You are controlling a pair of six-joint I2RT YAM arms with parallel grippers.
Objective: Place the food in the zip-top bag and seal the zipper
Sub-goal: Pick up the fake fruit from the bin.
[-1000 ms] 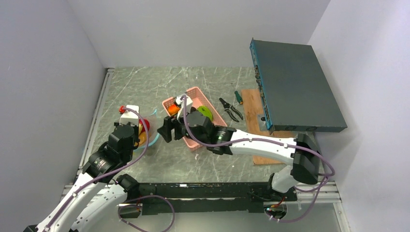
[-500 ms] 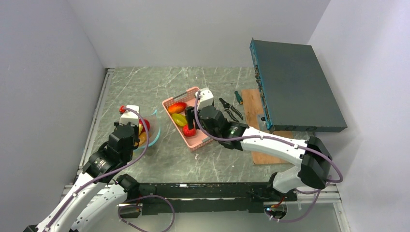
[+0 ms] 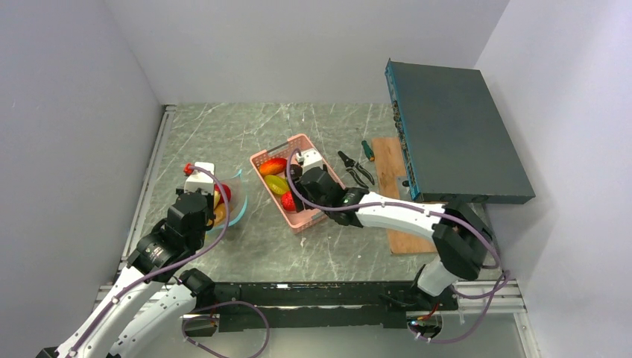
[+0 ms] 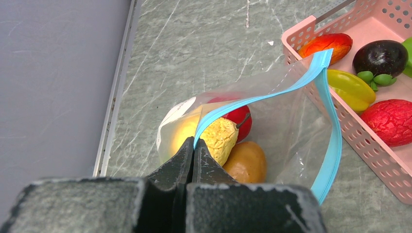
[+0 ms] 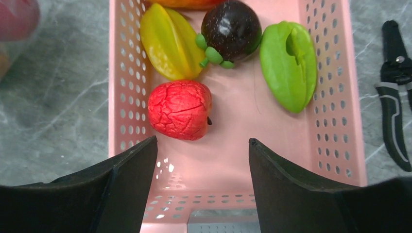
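I expect the yellow star fruit (image 3: 276, 184), which has a narrow raised line (image 5: 177, 36) along it, to hang stiffly from that line when I pinch and lift it.
The clear zip-top bag (image 4: 286, 121) lies left of the pink basket (image 4: 369, 155), its mouth held open. My left gripper (image 4: 194, 145) is shut on its teal-blue zipper (image 4: 252, 99). Inside the bag are a red piece (image 4: 240, 118), a yellow piece (image 4: 218, 138) and an orange-brown piece (image 4: 245, 162). My right gripper (image 5: 201, 143) is open and empty over the basket (image 5: 335, 121), just short of a red wrinkled fruit (image 5: 180, 109). A yellow star fruit (image 5: 167, 41), a dark purple fruit (image 5: 231, 31) and a green piece (image 5: 289, 63) lie beyond it. In the top view the bag (image 3: 235, 198) and basket (image 3: 298, 220) sit side by side.
Black-handled pliers (image 5: 396, 97) lie right of the basket on the marble table (image 3: 223, 134). A screwdriver (image 3: 367, 149) and a wooden board (image 3: 387, 171) lie further right, under a large dark flat box (image 3: 454, 134). Grey walls close in the left and back.
My right gripper has swung from the bag side back over the pink basket and now hangs open above the fruit. The left gripper and bag have not moved.
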